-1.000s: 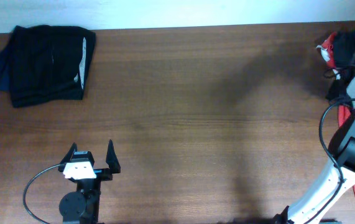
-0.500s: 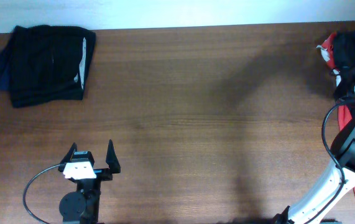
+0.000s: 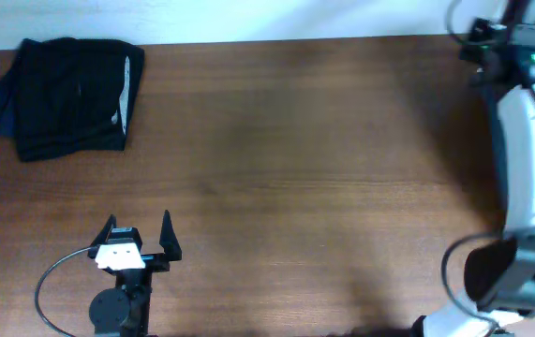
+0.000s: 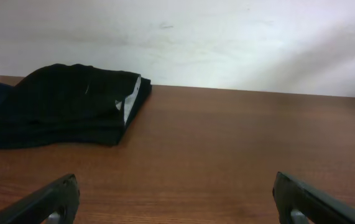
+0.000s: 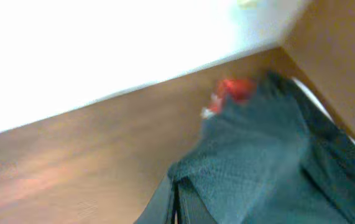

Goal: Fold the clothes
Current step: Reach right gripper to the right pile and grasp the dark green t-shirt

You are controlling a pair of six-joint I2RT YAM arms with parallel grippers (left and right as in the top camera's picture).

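I should go on moving my right gripper toward the table's middle before letting go there, because its fingers hold the dark grey-green garment and that middle is clear of clothes.
A folded black garment lies at the table's far left corner and also shows in the left wrist view. My left gripper rests open near the front left, its fingers wide apart over bare wood. My right gripper is shut on a dark grey-green garment, which drapes over its fingers at the far right corner. A red garment peeks out behind that cloth. From overhead, my right arm hides its own jaws and the clothes beneath it.
The brown wooden table ends at a white wall along its far edge. A black cable loops beside the left arm's base.
My right arm has risen and swung over the far right corner, so it now covers the red and dark clothes seen earlier. The left arm and the folded black garment have not moved.
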